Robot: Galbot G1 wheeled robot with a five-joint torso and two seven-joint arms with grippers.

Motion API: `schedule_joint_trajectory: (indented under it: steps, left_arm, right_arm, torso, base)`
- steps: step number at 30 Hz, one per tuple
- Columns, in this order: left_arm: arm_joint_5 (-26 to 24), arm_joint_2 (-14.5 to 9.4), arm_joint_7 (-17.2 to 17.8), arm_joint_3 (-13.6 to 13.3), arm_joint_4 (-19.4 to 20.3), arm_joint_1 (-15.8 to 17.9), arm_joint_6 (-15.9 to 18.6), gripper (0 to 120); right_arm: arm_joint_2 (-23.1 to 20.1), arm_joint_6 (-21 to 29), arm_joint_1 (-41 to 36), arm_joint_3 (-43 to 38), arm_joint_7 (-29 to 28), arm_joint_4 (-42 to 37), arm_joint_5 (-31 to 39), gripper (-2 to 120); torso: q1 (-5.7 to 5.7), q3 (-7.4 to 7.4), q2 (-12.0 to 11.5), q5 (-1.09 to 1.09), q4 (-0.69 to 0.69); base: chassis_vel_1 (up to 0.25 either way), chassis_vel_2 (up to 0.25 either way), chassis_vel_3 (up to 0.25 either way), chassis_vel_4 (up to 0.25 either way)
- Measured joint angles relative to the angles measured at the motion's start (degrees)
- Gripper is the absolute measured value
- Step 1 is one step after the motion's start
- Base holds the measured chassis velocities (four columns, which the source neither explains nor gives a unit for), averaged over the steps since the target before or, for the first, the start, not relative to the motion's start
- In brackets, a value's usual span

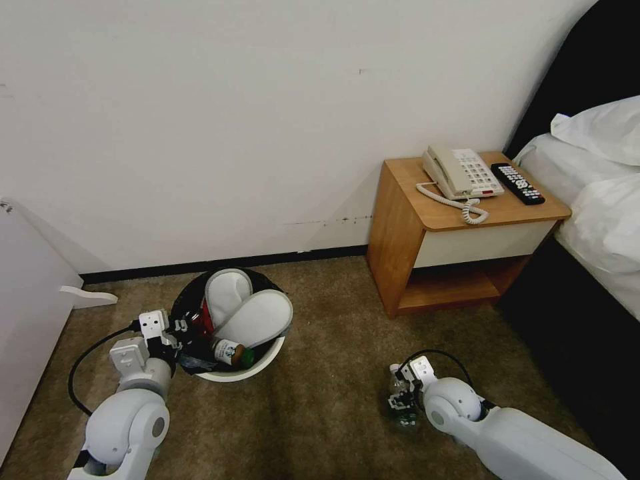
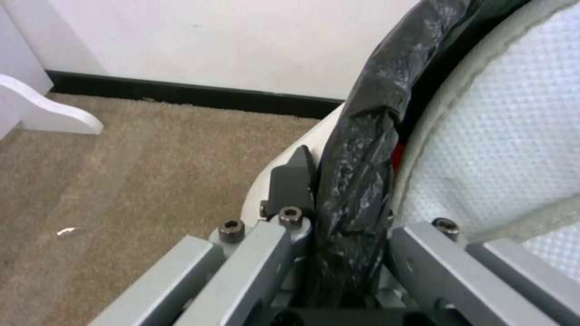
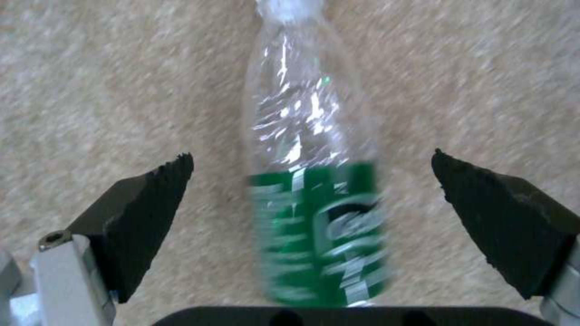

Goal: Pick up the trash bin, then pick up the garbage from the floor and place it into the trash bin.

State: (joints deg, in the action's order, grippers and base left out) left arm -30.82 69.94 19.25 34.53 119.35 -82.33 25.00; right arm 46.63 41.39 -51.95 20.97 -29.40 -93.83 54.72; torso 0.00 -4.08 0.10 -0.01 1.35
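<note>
The trash bin is crowded with white slippers (image 1: pixel 253 315) and a small bottle, so the clear plastic bottle will rest on top when the robot drops it in.
The trash bin (image 1: pixel 235 375), white with a black bag over its rim (image 2: pixel 356 149), sits tilted at my front left. My left gripper (image 1: pixel 177 328) (image 2: pixel 349 213) is shut on that rim. Inside lie two white slippers (image 1: pixel 257 319) (image 2: pixel 501 136), a small bottle (image 1: pixel 229 351) and something red. On the carpet floor (image 1: pixel 320 413) at my front right lies a clear plastic bottle with a green label (image 1: pixel 397 387) (image 3: pixel 314 203). My right gripper (image 1: pixel 403 401) (image 3: pixel 311 154) hangs low over it, open, one finger on each side and neither touching.
A wooden nightstand (image 1: pixel 407 227) with a phone (image 1: pixel 460 172) and a remote (image 1: pixel 517 183) stands against the wall. A bed (image 1: pixel 600 213) lies at the right and white furniture (image 1: pixel 27 307) at the left. Open carpet lies between the bin and the bottle.
</note>
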Motion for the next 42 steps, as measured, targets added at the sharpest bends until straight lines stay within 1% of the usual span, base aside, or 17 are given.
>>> schedule_joint_trajectory:
  steps: [5, 7, 10, 13, 18, 27, 28, 29, 32, 33, 36, 37, 38, 39, 42]
  left_arm:
    - [0.2, 0.0, 0.0, -0.2, 0.1, -0.2, 0.0, 4]
    - [0.3, -0.2, 0.1, -0.4, 0.1, -0.4, 0.0, 4]
    - [0.3, -0.3, 0.1, -0.4, 0.2, -0.4, 0.0, 4]
    - [0.3, -0.5, 0.1, -0.5, 0.2, -0.4, 0.0, 4]
    - [0.3, -0.3, 0.1, -0.5, 0.2, -0.5, 0.0, 4]
    - [0.4, -0.3, 0.2, -0.3, -0.1, -0.4, -0.2, 4]
    - [0.4, -0.3, 0.2, -0.2, -0.3, -0.3, -0.2, 4]
    - [0.4, -0.3, 0.2, -0.2, -0.3, -0.3, -0.2, 4]
    - [0.3, -0.3, 0.2, -0.2, -0.5, -0.2, -0.2, 4]
    - [0.3, -0.3, 0.2, -0.2, -0.5, -0.2, -0.2, 4]
    - [0.2, -0.3, 0.2, -0.2, -0.6, -0.1, -0.3, 4]
    - [0.2, -0.3, 0.2, -0.2, -0.6, -0.1, -0.3, 4]
    - [0.2, -0.3, 0.2, -0.1, -0.6, -0.1, -0.3, 4]
    - [0.2, -0.3, 0.2, -0.1, -0.6, -0.1, -0.3, 4]
    - [0.1, -0.5, 0.2, 0.2, -0.7, -0.2, -0.3, 4]
  right_arm:
    - [1.4, -1.4, -1.6, -1.0, -1.2, 0.4, 1.1, 100]
    - [2.6, -3.0, -2.4, -2.0, -1.5, 2.0, 1.0, 100]
    - [3.2, -3.5, -2.6, -2.3, -1.5, 2.7, 0.9, 100]
    - [4.7, -4.2, -2.4, -2.5, -1.3, 4.6, 0.5, 100]
    - [5.5, -4.6, -1.8, -2.4, -0.6, 6.5, -0.5, 100]
    - [5.4, -4.7, -1.6, -2.2, 0.0, 7.6, -1.1, 100]
    - [5.5, -4.7, -1.5, -2.2, 0.1, 7.8, -1.1, 96]
    - [5.5, -4.7, -1.5, -2.2, 0.1, 7.8, -1.1, 96]
    - [5.7, -4.7, -1.2, -2.1, 0.3, 7.8, -1.1, 80]
    - [5.7, -4.7, -1.2, -2.1, 0.3, 7.8, -1.1, 80]
    - [6.0, -4.7, -0.6, -1.6, 0.3, 7.8, -0.8, 65]
    - [6.0, -4.7, -0.6, -1.6, 0.3, 7.8, -0.8, 65]
    - [6.3, -4.7, -0.5, -1.5, 0.3, 7.9, -0.7, 59]
    - [6.3, -4.7, -0.5, -1.5, 0.3, 7.9, -0.7, 59]
    - [6.7, -4.8, 0.0, -1.1, 0.3, 8.1, -0.6, 45]
  torso:
    - [0.0, 0.0, 0.0, 0.0, 0.0]
    - [0.0, -0.01, 0.0, 0.01, 0.0]
    - [0.0, -0.01, 0.0, 0.01, 0.01]
    - [0.0, -0.01, 0.0, 0.01, 0.0]
    - [0.0, -0.01, 0.0, 0.01, 0.0]
    - [0.0, -0.01, 0.0, 0.01, 0.0]
    - [0.0, -0.01, 0.0, 0.01, 0.0]
    - [0.0, -0.01, 0.0, 0.01, 0.0]
    - [0.0, -0.01, 0.0, 0.01, 0.0]
    - [0.0, -0.01, 0.0, 0.01, 0.0]
    - [0.0, -0.01, 0.0, 0.0, 0.0]
    - [0.0, -0.01, 0.0, 0.0, 0.0]
    - [0.0, 0.0, 0.0, 0.0, 0.0]
    - [0.0, 0.0, 0.0, 0.0, 0.0]
    - [0.0, 0.0, 0.0, 0.0, 0.0]
  base:
    - [0.0, 0.0, 0.0, 0.0]
    - [0.0, 0.0, 0.0, 0.0]
    - [0.0, 0.0, 0.0, 0.0]
    - [0.0, 0.0, 0.0, 0.0]
    - [0.0, 0.0, 0.0, 0.0]
    - [0.0, 0.0, 0.0, 0.0]
    - [0.0, 0.0, 0.0, 0.0]
    - [0.0, 0.0, 0.0, 0.0]
    - [0.0, 0.0, 0.0, 0.0]
    - [0.0, 0.0, 0.0, 0.0]
    - [0.0, 0.0, 0.0, 0.0]
    - [0.0, 0.0, 0.0, 0.0]
    - [0.0, 0.0, 0.0, 0.0]
    - [0.0, 0.0, 0.0, 0.0]
    - [0.0, 0.0, 0.0, 0.0]
